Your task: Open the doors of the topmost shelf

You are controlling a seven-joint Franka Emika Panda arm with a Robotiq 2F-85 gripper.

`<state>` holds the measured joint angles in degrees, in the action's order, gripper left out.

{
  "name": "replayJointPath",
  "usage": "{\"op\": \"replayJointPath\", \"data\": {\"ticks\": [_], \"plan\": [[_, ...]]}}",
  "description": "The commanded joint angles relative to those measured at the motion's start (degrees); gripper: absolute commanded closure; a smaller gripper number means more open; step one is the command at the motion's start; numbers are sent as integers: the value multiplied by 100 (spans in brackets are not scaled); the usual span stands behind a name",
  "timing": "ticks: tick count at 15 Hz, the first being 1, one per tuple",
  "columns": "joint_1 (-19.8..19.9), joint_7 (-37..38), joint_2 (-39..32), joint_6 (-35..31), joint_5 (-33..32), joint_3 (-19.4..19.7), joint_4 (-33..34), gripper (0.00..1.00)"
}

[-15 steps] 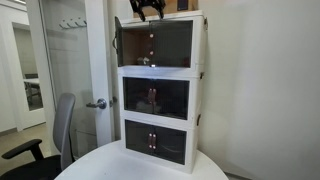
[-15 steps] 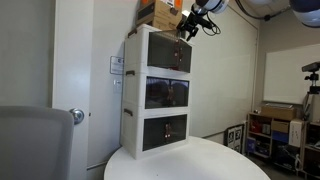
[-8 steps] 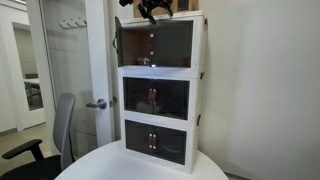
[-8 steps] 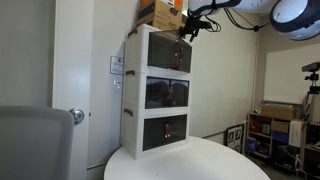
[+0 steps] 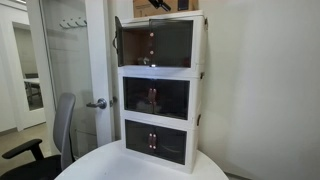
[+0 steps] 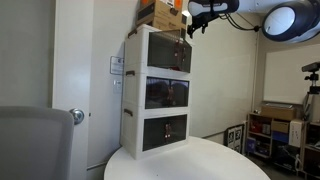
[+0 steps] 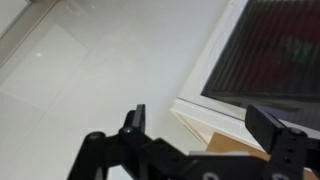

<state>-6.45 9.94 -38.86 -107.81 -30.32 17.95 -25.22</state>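
Observation:
The dark door is closed and has my gripper by its hinged corner (image 7: 205, 93). Next, I go over to the open half (image 5: 133, 46) and push the dark door out from the inside.
The topmost shelf (image 5: 198, 42) (image 6: 138, 50) is the upper tier of a white-framed three-tier tower. In an exterior view its right door (image 5: 172, 43) is dark and flat against the front. The left half looks lighter brown, and a dark panel edge (image 5: 117, 40) sticks out at the left corner like a door swung open. Small reddish handles (image 5: 152, 39) sit at the middle. My gripper (image 6: 189, 24) (image 7: 205, 125) hovers above the tier's front top edge, open and empty. It touches nothing and is nearly cut off at the top of an exterior view (image 5: 160, 4).
A cardboard box (image 6: 160, 12) lies on top of the tower. The two lower tiers (image 5: 160, 98) have their doors shut. The tower stands on a round white table (image 5: 110, 165). A door with a lever handle (image 5: 97, 103) and an office chair (image 5: 62, 125) stand beside it.
My gripper has risen from just above the top tier and pulled away from the cabinet front. The doors have not visibly moved.

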Motion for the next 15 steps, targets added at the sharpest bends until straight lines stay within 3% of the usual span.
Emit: {"op": "replayJointPath", "data": {"ticks": [1,3,5,15], "plan": [[-117,-8,103,304,-414,369,0,0],[-23,-77,127,323,-419,330,1,0],[193,-266,238,10,222,-168,1,0],[512,-541,384,-442,2342,-1513,-106,0]]}}
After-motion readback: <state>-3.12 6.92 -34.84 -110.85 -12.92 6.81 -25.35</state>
